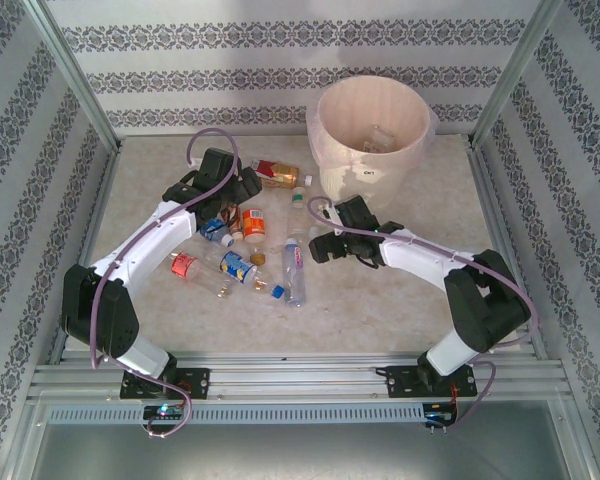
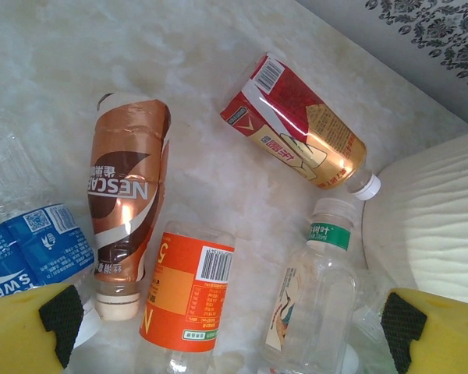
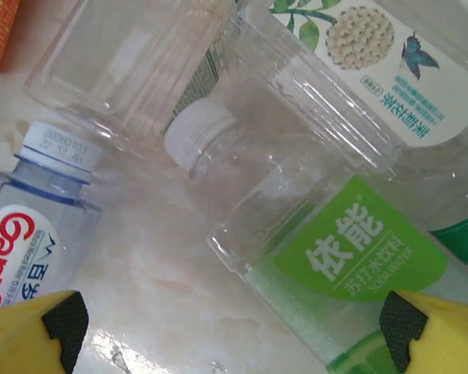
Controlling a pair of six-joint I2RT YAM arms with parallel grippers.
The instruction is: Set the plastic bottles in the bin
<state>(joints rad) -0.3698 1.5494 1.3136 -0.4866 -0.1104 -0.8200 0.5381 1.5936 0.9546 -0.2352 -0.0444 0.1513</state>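
Observation:
I need to back my right gripper off, since the green-labelled bottle (image 3: 292, 206) lies slanted under one finger, and turn until both fingers straddle its label (image 3: 363, 253) before closing.
Several plastic bottles (image 1: 253, 222) lie scattered on the table left of the bin (image 1: 370, 125), a round cream bucket with a pinkish liner. My left gripper (image 1: 246, 190) hovers open over them. Between its fingers (image 2: 62, 323) lie an orange-labelled bottle (image 2: 189, 292) and a clear one with a green neck band (image 2: 316, 296). A brown bottle (image 2: 125, 218), a red-gold bottle (image 2: 300, 125) and a blue-labelled one (image 2: 35, 249) lie around them. My right gripper (image 1: 320, 242) is open above a green-labelled bottle (image 3: 351, 265), beside a white-capped bottle (image 3: 31, 226) and two clear ones (image 3: 132, 70).
The bin's ribbed wall (image 2: 433, 226) stands just right of my left gripper. Patterned walls and metal posts (image 1: 75, 85) close in the table on three sides. Bare marble tabletop (image 1: 380, 310) lies in front of the right arm.

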